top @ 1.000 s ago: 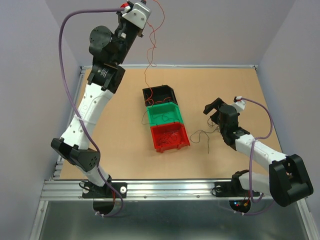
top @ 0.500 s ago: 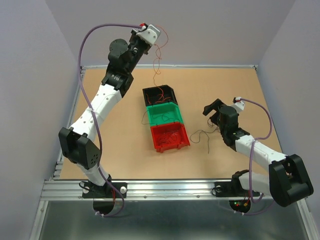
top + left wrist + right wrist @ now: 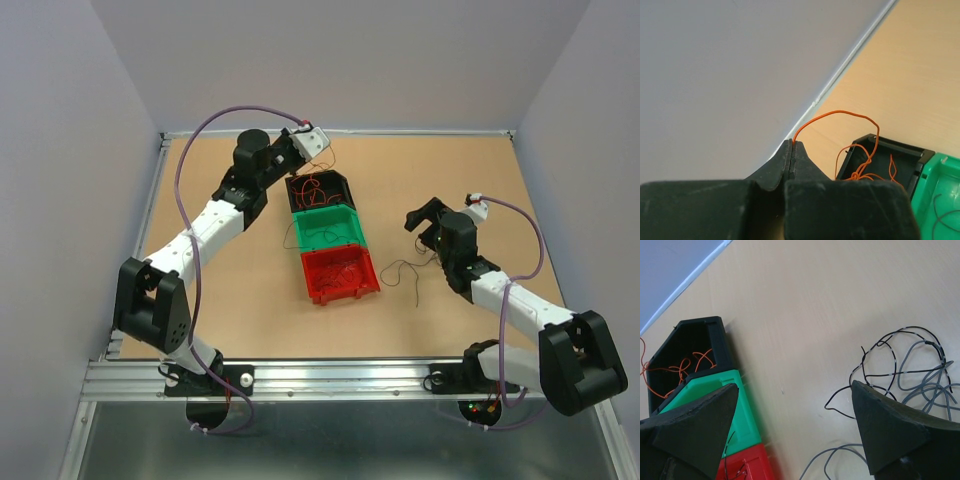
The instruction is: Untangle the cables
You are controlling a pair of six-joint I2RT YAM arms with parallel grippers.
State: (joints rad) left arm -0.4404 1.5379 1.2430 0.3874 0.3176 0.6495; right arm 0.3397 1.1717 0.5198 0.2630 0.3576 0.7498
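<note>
My gripper will pull the grey wire along behind when it lifts and carries the black wire, because the black wire loops across the grey wire (image 3: 938, 347) (image 3: 933, 386).
My left gripper (image 3: 303, 160) hangs at the far rim of the black bin (image 3: 318, 190). It is shut on a thin orange wire (image 3: 840, 113), which arcs from the fingertips (image 3: 792, 150) down into that bin, where orange wire (image 3: 316, 187) lies in loops. My right gripper (image 3: 425, 215) is open and empty, low over the table right of the bins. A loose clump of black and grey wire (image 3: 905, 365) lies on the table under its right finger (image 3: 890, 430); it also shows in the top view (image 3: 405, 270). Thin dark wires lie in the green bin (image 3: 328, 228) and red bin (image 3: 338, 272).
The three bins stand in a row at the table's middle, black farthest, red nearest. The back wall and the table's rear rail (image 3: 850, 65) are close behind my left gripper. Thick lavender arm cables (image 3: 215, 125) arch over both arms.
My left arm has come down from high above the table to the black bin, still gripping the orange wire; the wire now piles into that bin. The right arm has not moved.
</note>
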